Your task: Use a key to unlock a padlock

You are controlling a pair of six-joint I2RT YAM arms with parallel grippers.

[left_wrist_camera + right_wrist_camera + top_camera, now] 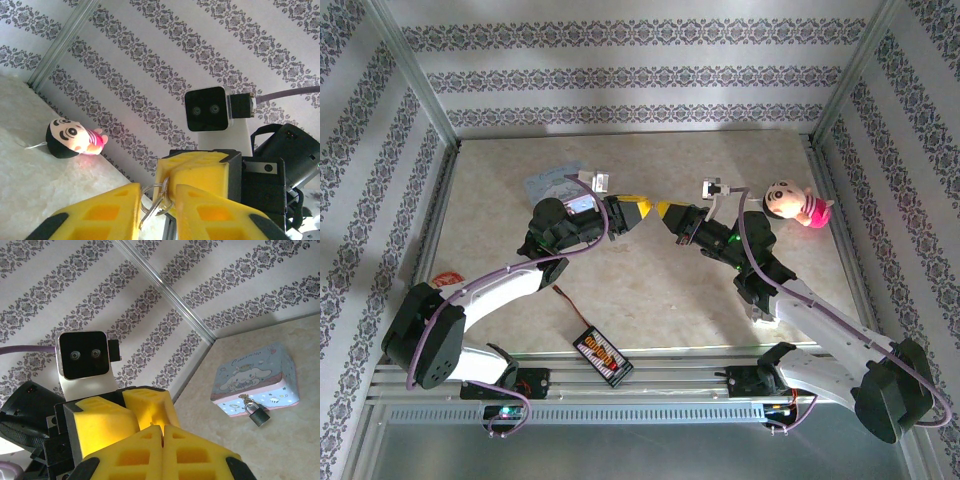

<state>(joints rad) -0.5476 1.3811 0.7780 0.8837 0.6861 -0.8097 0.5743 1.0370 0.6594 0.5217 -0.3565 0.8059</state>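
I should hold the key steady with my left gripper while my right gripper, now pinching the loose wire ring [157, 200], opens and takes the key's head [164, 194].
The key [151, 209] is a thin silvery piece hanging from a small wire ring [159, 194]. My right gripper [162, 430] is shut, and the ring comes out of the seam between its yellow fingers [200, 172]. My left gripper [158, 194] is open, tip to tip with the right one, and the key hangs in its gap. In the top view the left gripper [638, 209] and the right gripper [666, 210] meet above the table's middle. The padlock [256, 414], small and dark with a silvery shackle, hangs on the front of the light-blue tin [252, 375].
A small doll [795, 204] lies at the back right. A black battery pack with wires [602, 356] sits near the front edge. The light-blue tin [552, 186] is behind the left arm. Patterned walls and metal rails enclose the table.
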